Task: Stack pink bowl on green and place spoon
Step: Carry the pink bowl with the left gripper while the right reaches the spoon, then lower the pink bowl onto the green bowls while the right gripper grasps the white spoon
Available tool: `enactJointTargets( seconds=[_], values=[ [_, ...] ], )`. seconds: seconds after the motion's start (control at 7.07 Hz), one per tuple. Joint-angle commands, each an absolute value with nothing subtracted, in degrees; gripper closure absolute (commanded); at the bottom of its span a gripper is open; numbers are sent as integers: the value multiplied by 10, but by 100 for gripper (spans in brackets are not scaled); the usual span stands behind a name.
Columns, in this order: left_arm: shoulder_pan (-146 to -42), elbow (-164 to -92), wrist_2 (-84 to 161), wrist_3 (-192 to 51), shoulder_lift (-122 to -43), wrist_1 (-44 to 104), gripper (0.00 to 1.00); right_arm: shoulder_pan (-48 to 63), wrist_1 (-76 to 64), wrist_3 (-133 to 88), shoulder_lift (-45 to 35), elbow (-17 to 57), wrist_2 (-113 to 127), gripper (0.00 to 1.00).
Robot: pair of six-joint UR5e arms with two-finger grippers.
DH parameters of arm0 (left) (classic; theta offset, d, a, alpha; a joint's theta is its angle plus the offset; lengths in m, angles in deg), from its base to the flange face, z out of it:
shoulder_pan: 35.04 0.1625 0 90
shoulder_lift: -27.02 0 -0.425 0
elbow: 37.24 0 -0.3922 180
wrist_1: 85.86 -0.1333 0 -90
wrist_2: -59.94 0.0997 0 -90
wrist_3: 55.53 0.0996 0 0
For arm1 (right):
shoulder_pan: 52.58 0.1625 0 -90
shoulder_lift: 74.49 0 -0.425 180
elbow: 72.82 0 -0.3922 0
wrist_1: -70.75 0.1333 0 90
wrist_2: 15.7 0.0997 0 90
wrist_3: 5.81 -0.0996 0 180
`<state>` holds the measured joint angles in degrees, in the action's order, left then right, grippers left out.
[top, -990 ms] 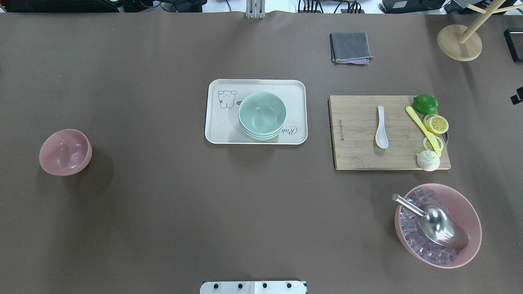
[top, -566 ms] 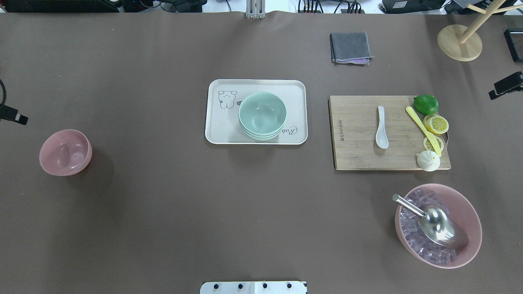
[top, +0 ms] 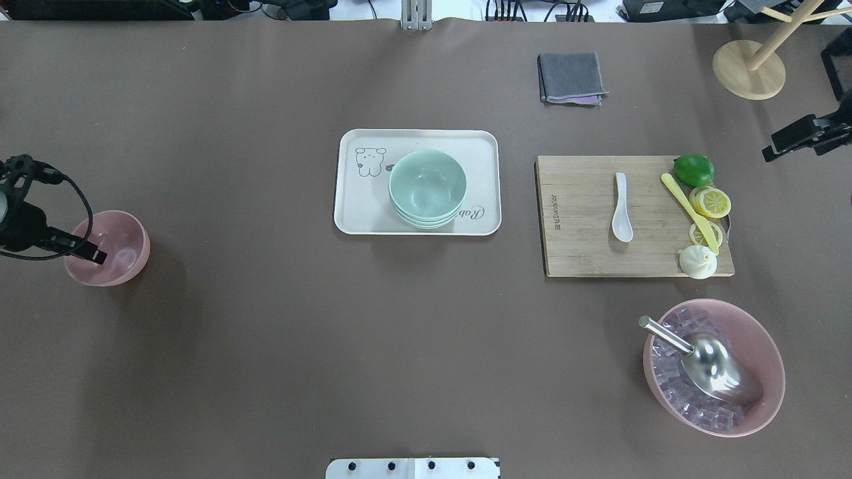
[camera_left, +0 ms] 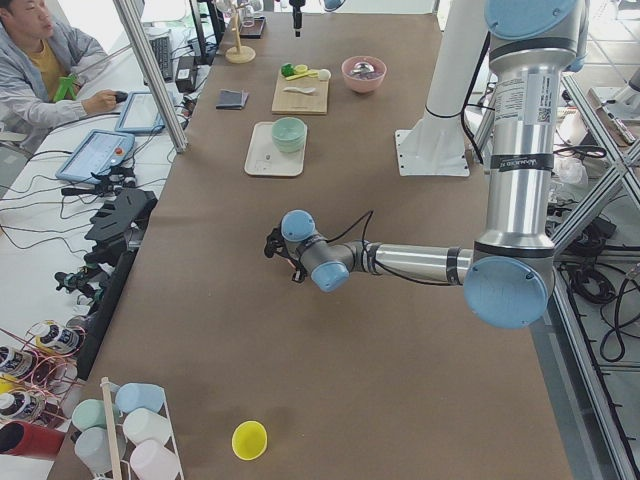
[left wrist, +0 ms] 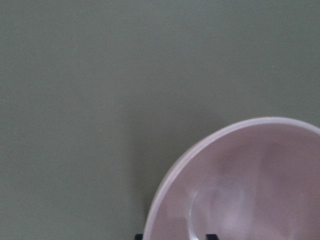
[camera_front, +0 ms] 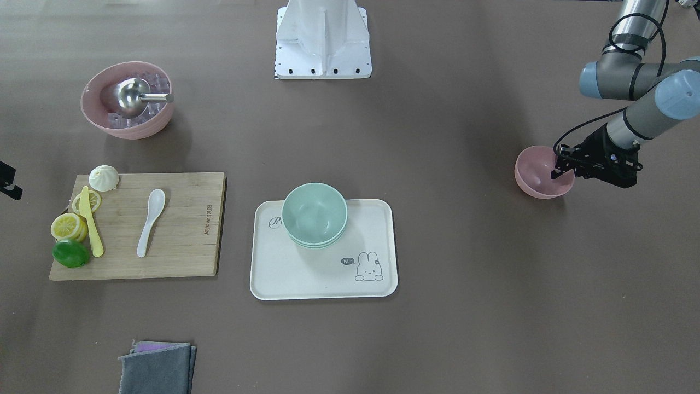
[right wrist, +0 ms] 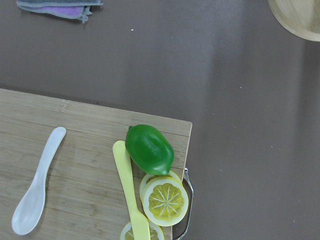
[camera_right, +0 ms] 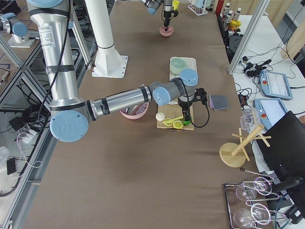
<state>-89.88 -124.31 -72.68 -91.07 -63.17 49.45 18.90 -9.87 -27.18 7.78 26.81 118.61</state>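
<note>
I expect the handle of the white spoon (camera_front: 150,222) to stick out over the pink bowl's rim when I put the spoon down, because the spoon is longer than the small pink bowl (camera_front: 539,172) is wide.
The small pink bowl (top: 118,245) stands on the table's left side, also in the front view (camera_front: 538,178) and the left wrist view (left wrist: 250,190). My left gripper (top: 94,253) is open at its left rim, one fingertip inside and one outside. The stacked green bowls (top: 426,186) sit on the white tray (top: 359,216). The white spoon (top: 622,207) lies on the wooden cutting board (top: 579,256), also in the right wrist view (right wrist: 36,190). My right gripper (top: 775,152) hovers right of the board; I cannot tell whether its jaws are open.
A lime (top: 693,169), lemon slices, a yellow knife (top: 689,211) and a bun lie on the board's right end. A large pink bowl (top: 769,346) with ice and a metal scoop stands front right. A grey cloth (top: 571,78) and a wooden stand (top: 748,70) are at the back.
My left arm has come in from the left edge and down to the pink bowl's rim. My right arm has moved in from the right edge toward the board.
</note>
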Motion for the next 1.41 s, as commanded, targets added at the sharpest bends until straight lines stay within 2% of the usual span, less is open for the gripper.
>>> enactJointTargets(
  seconds=[0.0,0.28,0.57,0.71,1.13,1.27],
  values=[
    [-914,-1305,-761,-969,-676,410,100,171,-94,-294,65,268,1190,0],
    [-915,-1396,-761,-1101,-820,225,100,107,-92,-407,25,270,1167,0],
    [-829,-1389,-673,-1212,-933,215,100,34,-92,-532,-12,269,1120,0],
    [-783,-1372,-614,-1251,-972,215,100,-3,-91,-552,-28,260,1084,0],
    [-739,-1245,-577,-1276,-1095,218,100,-18,-51,-564,-39,185,1068,1],
    [-732,-1229,-563,-1273,-1103,220,100,-20,-43,-601,-55,158,1056,10]
  ],
)
